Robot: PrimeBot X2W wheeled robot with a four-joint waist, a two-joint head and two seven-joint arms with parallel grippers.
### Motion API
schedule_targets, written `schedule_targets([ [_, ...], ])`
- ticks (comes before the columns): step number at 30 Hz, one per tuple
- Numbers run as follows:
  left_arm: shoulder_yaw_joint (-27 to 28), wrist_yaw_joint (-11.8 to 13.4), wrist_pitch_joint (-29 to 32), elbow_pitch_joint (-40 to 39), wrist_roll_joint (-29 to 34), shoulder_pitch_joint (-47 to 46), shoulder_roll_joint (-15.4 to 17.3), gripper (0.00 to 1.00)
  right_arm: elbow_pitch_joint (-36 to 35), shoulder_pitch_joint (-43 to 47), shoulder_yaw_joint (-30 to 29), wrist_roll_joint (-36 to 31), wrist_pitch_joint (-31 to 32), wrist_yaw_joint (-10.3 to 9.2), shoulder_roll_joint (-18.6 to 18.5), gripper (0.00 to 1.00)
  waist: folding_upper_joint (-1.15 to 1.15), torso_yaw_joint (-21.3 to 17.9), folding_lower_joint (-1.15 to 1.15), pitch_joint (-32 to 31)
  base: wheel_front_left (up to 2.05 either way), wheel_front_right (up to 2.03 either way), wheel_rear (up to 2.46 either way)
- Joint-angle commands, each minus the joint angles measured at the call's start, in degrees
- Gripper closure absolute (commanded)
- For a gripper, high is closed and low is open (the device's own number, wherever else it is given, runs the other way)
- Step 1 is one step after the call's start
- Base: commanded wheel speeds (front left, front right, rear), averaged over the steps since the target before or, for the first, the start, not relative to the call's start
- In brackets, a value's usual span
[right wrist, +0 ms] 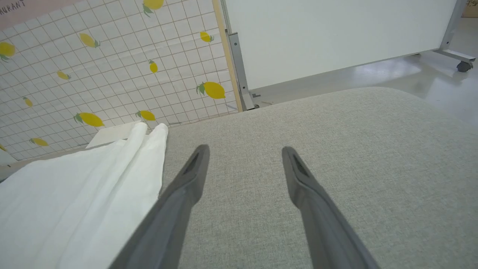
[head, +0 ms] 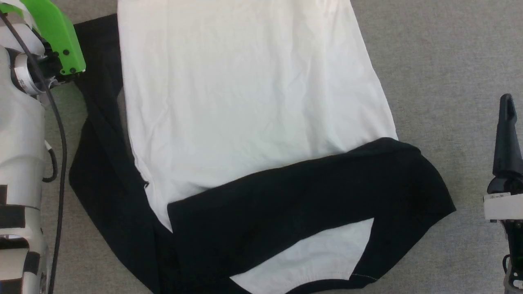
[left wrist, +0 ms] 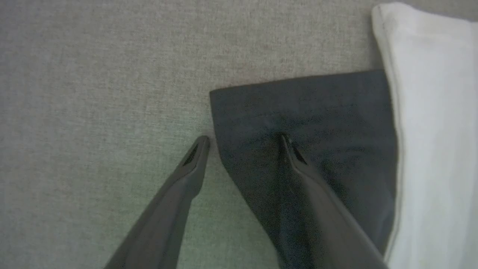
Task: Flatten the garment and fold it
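Observation:
I expect the black cloth [head: 100, 56] to fold over by itself when I carry its corner across, because it is a soft sleeve joined to the garment only at the shoulder.
The garment [head: 253, 102] lies spread on the grey fabric surface, with its white body panel in the middle and black cloth along the left side and across the near end. In the left wrist view my left gripper [left wrist: 243, 138] is open. One finger [left wrist: 298, 175] is over a black corner of the garment [left wrist: 336, 123] and the other is over bare fabric. My right gripper [right wrist: 245, 149] is open above bare surface, to the right of the garment's white edge [right wrist: 112, 179]. In the head view one dark finger [head: 506, 134] of it rises at the right edge.
My left arm's green housing [head: 55, 32] and cable sit at the head view's upper left. Beyond the grey surface [right wrist: 336, 149] are a lemon-patterned tiled sheet [right wrist: 112, 67], a white panel [right wrist: 336, 37] on wheeled feet and a shiny floor [right wrist: 429, 78].

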Motion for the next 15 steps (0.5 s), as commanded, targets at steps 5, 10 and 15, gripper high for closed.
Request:
schedule_targets([
  [5,-1.2,2.0,3.0,0.6,0.7,1.6,-0.3,0.00,-1.2,-1.0,-0.4,1.0,0.3,-0.08,0.0,0.00,0.00,0.0,-0.01,2.6,0.00,0.00,0.00],
  [10,0.4,2.4,2.4,0.4,-1.9,3.7,-1.7,1.00,-1.3,-1.5,-0.5,0.6,0.3,-0.08,0.0,0.00,0.00,0.8,-0.01,2.6,0.00,0.00,0.00],
  [15,5.9,3.8,-5.2,-0.4,-6.2,5.2,-2.7,1.00,-0.9,-1.6,-0.3,-0.3,0.8,-0.08,0.0,0.00,0.00,2.0,-0.01,0.2,0.00,0.00,0.00],
])
